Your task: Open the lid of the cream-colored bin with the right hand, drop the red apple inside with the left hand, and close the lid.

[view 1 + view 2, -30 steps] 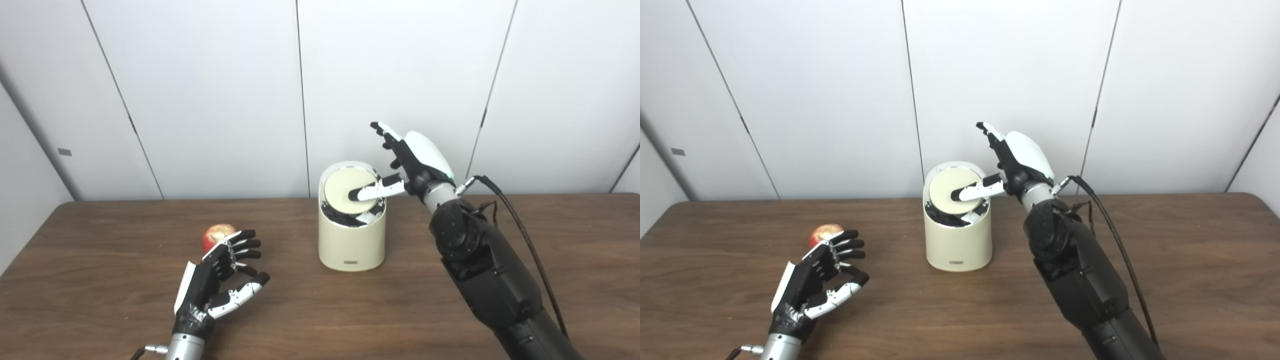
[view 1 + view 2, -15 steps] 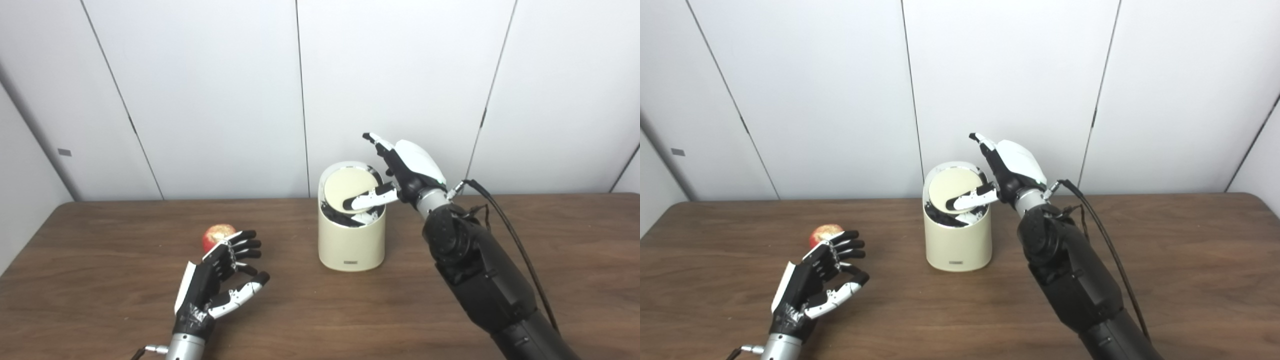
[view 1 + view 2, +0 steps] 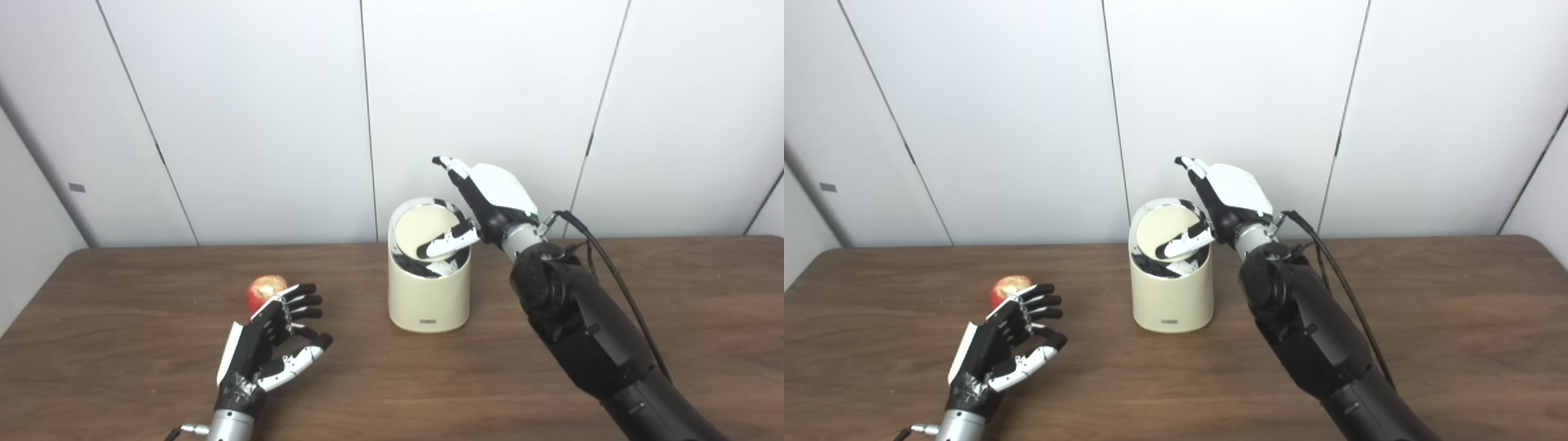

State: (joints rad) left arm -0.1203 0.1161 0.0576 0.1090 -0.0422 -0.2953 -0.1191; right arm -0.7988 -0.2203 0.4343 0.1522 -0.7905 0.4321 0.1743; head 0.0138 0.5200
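Note:
My gripper will drop the red apple [image 3: 264, 291], and the apple should fit through the bin's opening and sink inside, because the round lid [image 3: 422, 226] is wider than the apple.
The cream-colored bin [image 3: 429, 294] stands at the table's middle, its round lid [image 3: 422, 231] closed, with a shiny rim along the front. My right hand [image 3: 484, 202] hovers at the bin's right rim, fingers spread upward, with its thumb [image 3: 444, 243] resting on the lid's front edge. The red apple [image 3: 264, 288] lies on the table to the left. My left hand [image 3: 269, 346] sits open, palm facing right toward the bin, just in front of the apple, fingertips beside it and holding nothing.
The brown wooden table [image 3: 704, 318] stretches wide to either side of the bin. White wall panels [image 3: 490, 92] rise right behind it. A black cable [image 3: 606, 263] trails from my right wrist along the forearm.
My right hand has shifted left and lower over the bin, and its thumb has slid to the lid's front edge, the lid staying closed. The left hand and apple stay as before.

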